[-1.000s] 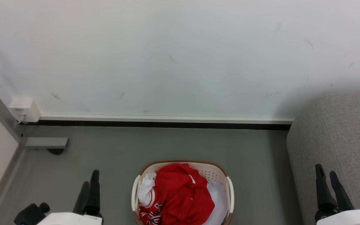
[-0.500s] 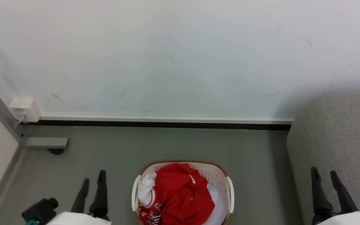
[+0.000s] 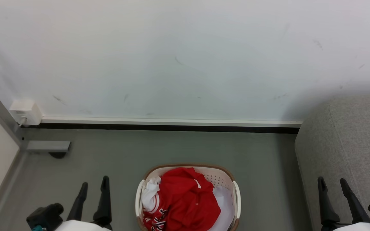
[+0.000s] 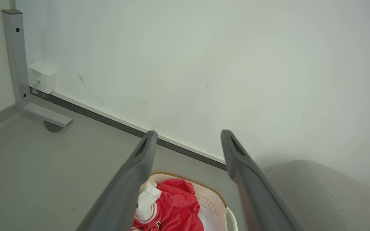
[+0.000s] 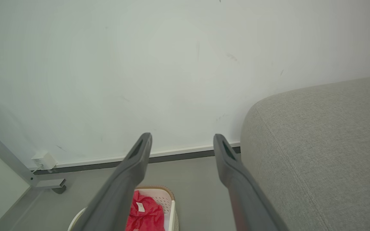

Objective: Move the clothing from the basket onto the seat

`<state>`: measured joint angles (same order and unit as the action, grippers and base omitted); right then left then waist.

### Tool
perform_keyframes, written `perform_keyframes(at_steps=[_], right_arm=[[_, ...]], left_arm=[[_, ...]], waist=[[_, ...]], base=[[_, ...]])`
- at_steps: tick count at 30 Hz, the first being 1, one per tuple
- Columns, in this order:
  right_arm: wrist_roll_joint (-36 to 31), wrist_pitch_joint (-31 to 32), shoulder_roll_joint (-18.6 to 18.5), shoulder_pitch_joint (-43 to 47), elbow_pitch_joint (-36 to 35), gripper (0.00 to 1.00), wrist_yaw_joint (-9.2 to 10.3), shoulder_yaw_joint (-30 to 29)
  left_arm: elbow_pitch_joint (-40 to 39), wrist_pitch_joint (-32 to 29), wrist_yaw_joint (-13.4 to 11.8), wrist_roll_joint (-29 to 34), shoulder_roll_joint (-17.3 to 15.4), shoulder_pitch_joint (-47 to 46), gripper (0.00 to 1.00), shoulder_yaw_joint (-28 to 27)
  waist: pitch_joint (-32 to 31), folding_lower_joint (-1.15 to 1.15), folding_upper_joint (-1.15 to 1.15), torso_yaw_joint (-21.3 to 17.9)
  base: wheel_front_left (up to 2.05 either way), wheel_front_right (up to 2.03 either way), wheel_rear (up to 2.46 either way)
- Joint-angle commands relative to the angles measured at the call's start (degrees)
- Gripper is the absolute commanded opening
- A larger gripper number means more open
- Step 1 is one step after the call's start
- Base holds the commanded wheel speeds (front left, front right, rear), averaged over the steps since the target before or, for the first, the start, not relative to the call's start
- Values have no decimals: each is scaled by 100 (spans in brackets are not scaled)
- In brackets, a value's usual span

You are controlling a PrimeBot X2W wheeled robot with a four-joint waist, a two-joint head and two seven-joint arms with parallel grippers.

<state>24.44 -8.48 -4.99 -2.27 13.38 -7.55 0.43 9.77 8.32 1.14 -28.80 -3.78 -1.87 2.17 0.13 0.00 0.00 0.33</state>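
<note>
The robot should expect another red piece to stay in the basket when it lifts the red clothing (image 3: 185,192), because the clothing is piled thick beside its lettered edge (image 3: 159,221).
The red clothing (image 3: 185,200) with white trim is piled in the cream basket (image 3: 217,175), which stands on the floor at the bottom middle of the head view. The clothing (image 4: 175,211) and basket (image 4: 212,200) also appear low in the left wrist view, and the clothing (image 5: 143,213) and basket (image 5: 159,194) in the right wrist view. The grey seat (image 3: 348,144) stands to the basket's right. My left gripper (image 3: 94,186) hangs open left of the basket, holding nothing. My right gripper (image 3: 331,182) is open and empty in front of the seat.
A white wall (image 3: 185,57) with a dark baseboard runs behind the basket. A grey metal frame leg (image 3: 47,146) and a white wall box (image 3: 26,112) stand at the left. Grey floor (image 3: 172,147) lies between the basket and the wall.
The left gripper has turned, its fingers still spread apart. The right gripper has dropped a little lower in view. The basket and clothing have not moved.
</note>
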Motion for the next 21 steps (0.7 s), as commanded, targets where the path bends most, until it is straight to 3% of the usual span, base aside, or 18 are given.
perform_keyframes(at_steps=[1,21], right_arm=[[-164,-62,-18,8,11,100,7,-9],[-832,-333,-39,83,291,100,9,50]], left_arm=[[-39,77,-10,225,-66,28,100,2],[55,351,-20,1285,-93,125,100,-3]], waist=[[0,0,0,-1],[-8,0,0,-1]], base=[[0,0,0],[0,0,0]])
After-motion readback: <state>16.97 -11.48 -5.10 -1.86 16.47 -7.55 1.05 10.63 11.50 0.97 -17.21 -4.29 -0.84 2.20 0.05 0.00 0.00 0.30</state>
